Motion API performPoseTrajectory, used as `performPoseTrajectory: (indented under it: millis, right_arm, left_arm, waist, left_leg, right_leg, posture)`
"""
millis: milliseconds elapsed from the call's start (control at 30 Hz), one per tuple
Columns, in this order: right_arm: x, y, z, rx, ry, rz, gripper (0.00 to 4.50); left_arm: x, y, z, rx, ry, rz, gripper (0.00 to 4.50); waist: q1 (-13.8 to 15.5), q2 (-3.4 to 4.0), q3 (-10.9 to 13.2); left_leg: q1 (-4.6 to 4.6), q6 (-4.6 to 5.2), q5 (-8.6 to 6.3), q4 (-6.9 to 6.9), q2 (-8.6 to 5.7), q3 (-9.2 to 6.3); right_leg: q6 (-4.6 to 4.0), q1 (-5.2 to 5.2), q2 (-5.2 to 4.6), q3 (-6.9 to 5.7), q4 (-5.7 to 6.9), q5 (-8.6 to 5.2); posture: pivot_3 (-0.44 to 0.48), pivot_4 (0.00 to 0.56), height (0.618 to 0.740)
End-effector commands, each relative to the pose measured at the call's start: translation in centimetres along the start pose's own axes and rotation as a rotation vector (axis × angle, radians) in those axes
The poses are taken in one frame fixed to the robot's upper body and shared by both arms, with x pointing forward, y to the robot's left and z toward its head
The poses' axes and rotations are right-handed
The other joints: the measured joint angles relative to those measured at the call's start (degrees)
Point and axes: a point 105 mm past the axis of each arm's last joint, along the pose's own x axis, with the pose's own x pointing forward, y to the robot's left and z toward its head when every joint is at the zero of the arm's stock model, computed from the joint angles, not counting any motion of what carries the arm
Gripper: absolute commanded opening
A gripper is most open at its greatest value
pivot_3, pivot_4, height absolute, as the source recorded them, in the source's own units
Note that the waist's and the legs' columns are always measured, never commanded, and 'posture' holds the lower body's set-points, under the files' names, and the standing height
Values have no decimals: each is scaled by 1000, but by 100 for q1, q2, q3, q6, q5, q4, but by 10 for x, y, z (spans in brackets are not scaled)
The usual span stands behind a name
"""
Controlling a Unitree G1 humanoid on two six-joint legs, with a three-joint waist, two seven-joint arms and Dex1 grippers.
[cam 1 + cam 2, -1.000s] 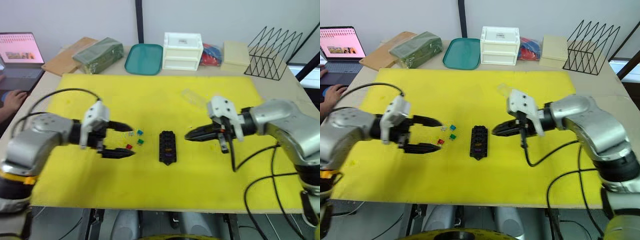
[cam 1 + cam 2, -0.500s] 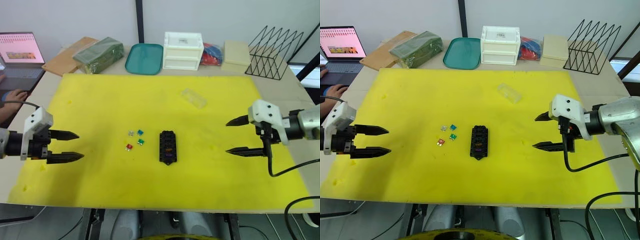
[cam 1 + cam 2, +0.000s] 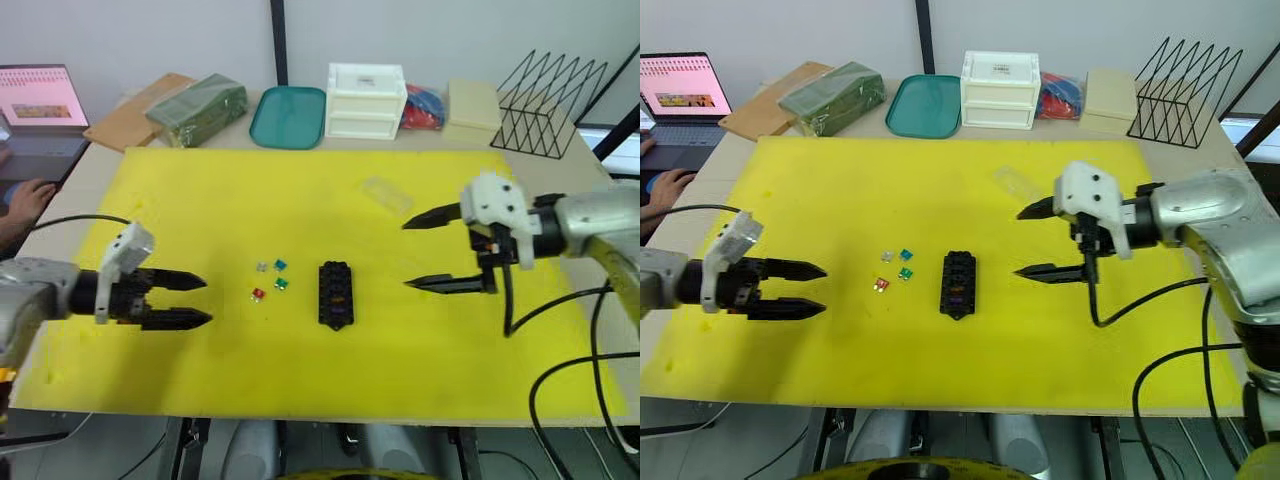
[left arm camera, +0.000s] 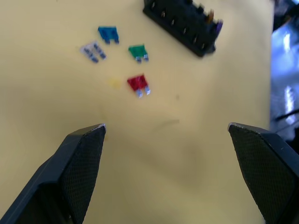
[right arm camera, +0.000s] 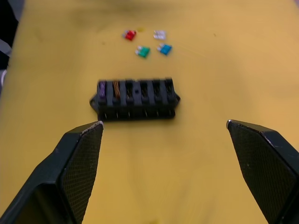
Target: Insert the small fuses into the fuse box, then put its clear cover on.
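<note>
The purple and orange fuses (image 5: pixel 110 89) sit deep in their slots, so the red fuse (image 3: pixel 258 295) will sink in and hold when I push it down.
The black fuse box (image 3: pixel 336 294) lies in the middle of the yellow mat, with a purple and an orange fuse seated at one end (image 5: pixel 109 88). Several small fuses lie loose to its left: red (image 3: pixel 258 293), green (image 3: pixel 281 284), teal (image 3: pixel 280 265) and grey (image 3: pixel 262 266). The clear cover (image 3: pixel 386 196) rests on the mat behind and to the right of the box. My left gripper (image 3: pixel 207 301) hovers open left of the fuses. My right gripper (image 3: pixel 406 255) hovers open just right of the box, empty.
Behind the mat (image 3: pixel 200 200) stand a teal tray (image 3: pixel 288 117), a white drawer box (image 3: pixel 366 101), a green package (image 3: pixel 198 108) and a black wire rack (image 3: pixel 545 105). A laptop (image 3: pixel 38 110) and a person's hand (image 3: pixel 25 200) are at the far left.
The right gripper went from shut beside the box to open. Both arms swung out to the sides, then came back in toward the middle. Fuses, box and cover stayed put.
</note>
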Motion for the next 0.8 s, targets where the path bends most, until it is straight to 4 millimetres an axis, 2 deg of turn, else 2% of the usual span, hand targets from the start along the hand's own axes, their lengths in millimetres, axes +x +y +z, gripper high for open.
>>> performPoseTrajectory:
  millis: [33,133,300,467,633,800]
  right_arm:
    - [9,5,16,-63,-26,30,4497]
    - [15,6,20,-77,-38,45,4500]
    - [19,5,24,-88,-46,50,4500]
    - [22,5,26,-102,-46,42,4500]
    - [21,6,27,-101,-45,40,4500]
    - [22,6,27,-104,-43,34,4500]
  left_arm:
    - [10,0,2,-139,-30,-42,4317]
    - [17,8,4,-259,-68,-56,3559]
    - [28,14,3,-415,-77,-83,1728]
    - [39,21,0,-541,-91,-116,1728]
    - [47,25,-8,-568,-56,-108,1728]
    - [54,27,-7,-574,-51,-110,1728]
  waist:
    - [2,0,0]
    - [4,-3,0]
    - [3,-4,-1]
    - [-3,-5,-2]
    - [-1,-5,-2]
    - [10,-5,-2]
  left_leg:
    - [0,0,0,0,0,-1]
    - [-1,0,0,1,-3,-4]
    - [-3,0,0,2,-3,-8]
    - [-1,0,0,2,-5,-9]
    - [-1,0,0,2,-4,-11]
    - [-1,-1,1,2,-5,-11]
  right_leg:
    - [1,0,0,0,0,0]
    - [1,0,0,-1,1,0]
    - [1,1,0,-3,1,1]
    - [0,1,0,-3,4,1]
    - [0,1,0,-3,5,1]
    - [0,2,-2,-3,4,1]
  posture:
    - [0,150,740]
    - [0,150,740]
    - [0,150,740]
    - [0,150,740]
    - [0,150,740]
    - [0,150,740]
